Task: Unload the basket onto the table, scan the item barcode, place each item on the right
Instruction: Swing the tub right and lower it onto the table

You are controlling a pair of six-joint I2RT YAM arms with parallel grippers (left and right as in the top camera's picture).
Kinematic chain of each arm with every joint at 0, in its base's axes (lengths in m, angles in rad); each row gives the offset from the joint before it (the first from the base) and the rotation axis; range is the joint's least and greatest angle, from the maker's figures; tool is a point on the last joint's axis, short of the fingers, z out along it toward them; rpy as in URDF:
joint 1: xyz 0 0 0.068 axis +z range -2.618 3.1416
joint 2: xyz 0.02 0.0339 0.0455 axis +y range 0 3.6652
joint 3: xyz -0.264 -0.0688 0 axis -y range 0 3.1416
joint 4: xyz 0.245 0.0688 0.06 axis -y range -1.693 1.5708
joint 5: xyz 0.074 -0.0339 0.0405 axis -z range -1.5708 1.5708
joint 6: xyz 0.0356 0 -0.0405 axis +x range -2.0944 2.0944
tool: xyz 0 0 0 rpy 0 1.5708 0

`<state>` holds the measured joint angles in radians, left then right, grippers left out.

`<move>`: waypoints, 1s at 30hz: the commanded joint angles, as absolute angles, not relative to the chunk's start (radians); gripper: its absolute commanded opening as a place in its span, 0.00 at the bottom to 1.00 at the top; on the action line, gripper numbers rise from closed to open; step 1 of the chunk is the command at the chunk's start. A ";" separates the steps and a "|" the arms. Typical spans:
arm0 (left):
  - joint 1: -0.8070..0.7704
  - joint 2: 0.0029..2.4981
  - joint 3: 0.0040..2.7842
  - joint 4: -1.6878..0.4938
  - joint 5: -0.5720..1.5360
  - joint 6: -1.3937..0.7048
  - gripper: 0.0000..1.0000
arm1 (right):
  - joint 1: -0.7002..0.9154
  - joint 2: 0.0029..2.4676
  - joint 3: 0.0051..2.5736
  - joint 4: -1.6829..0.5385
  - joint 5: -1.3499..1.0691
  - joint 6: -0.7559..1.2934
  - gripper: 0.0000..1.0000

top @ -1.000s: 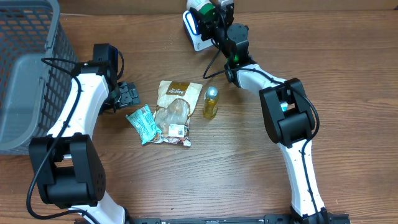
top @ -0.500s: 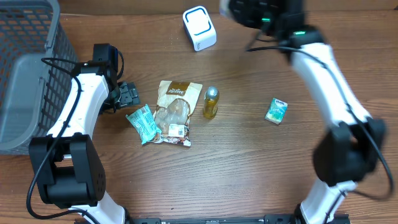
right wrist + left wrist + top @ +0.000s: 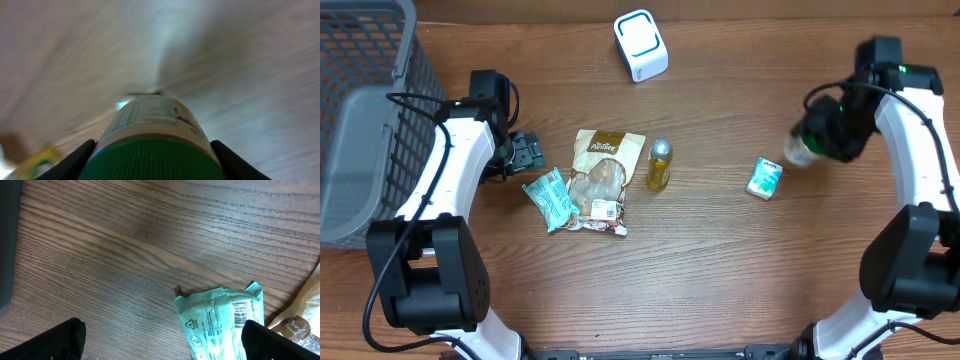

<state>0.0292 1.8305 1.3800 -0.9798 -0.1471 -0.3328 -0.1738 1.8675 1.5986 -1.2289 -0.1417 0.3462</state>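
My right gripper should now lower the pale tub [image 3: 800, 151] until its base stands in the space [image 3: 822, 194] beside the small teal tissue packet, because that space is clear for it.
My right gripper [image 3: 822, 136] is shut on a pale tub with a green cap [image 3: 156, 150], held over the right side of the table; the tub's white end [image 3: 799, 151] sticks out to the left. In the right wrist view the cap fills the space between both fingers [image 3: 75, 160] and the background is blurred. The white and blue scanner [image 3: 641, 45] stands at the back centre, far from the tub. My left gripper [image 3: 528, 153] is open just up-left of a teal packet [image 3: 549, 198]. The packet's barcode end [image 3: 227, 317] lies by the right finger [image 3: 280, 340].
A brown snack bag [image 3: 599, 180] and a small yellow bottle [image 3: 660, 164] lie mid-table. A small teal tissue packet lies down-left of my right gripper. A grey plastic basket [image 3: 360, 110] fills the left edge.
The right arm has swung from the scanner at the back to the right side, carrying the tub. The small teal tissue packet now shows. The left arm has not moved.
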 commanded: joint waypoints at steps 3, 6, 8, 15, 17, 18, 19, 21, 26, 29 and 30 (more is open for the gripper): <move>0.039 1.801 1.377 -0.982 -0.153 -0.318 1.00 | -0.229 1.859 1.489 -1.159 -0.024 0.342 0.25; 0.039 1.801 1.377 -0.982 -0.153 -0.318 1.00 | -0.242 1.859 1.442 -1.131 0.056 0.365 0.28; 0.039 1.801 1.377 -0.982 -0.153 -0.318 1.00 | -0.247 1.859 1.410 -1.097 0.082 0.367 0.30; 0.039 1.801 1.377 -0.982 -0.153 -0.318 1.00 | -0.249 1.859 1.333 -1.024 0.081 0.368 0.36; 0.039 1.801 1.377 -0.982 -0.153 -0.318 0.99 | -0.249 1.859 1.327 -1.019 0.082 0.367 0.43; 0.039 1.801 1.377 -0.982 -0.153 -0.318 0.99 | -0.249 1.859 1.327 -1.019 0.082 0.367 0.54; 0.039 1.801 1.377 -0.982 -0.153 -0.318 0.99 | -0.249 1.859 1.327 -1.019 0.082 0.367 0.60; 0.039 1.801 1.377 -0.982 -0.153 -0.318 1.00 | -0.249 1.859 1.327 -1.019 0.081 0.367 0.68; 0.039 1.801 1.377 -0.982 -0.153 -0.318 1.00 | -0.249 1.859 1.327 -1.019 0.081 0.367 0.99; 0.039 1.801 1.377 -0.982 -0.153 -0.318 0.99 | -0.249 1.859 1.327 -1.018 0.084 0.366 1.00; 0.039 1.801 1.377 -0.982 -0.153 -0.318 0.99 | -0.249 1.859 1.334 -1.018 0.098 0.366 1.00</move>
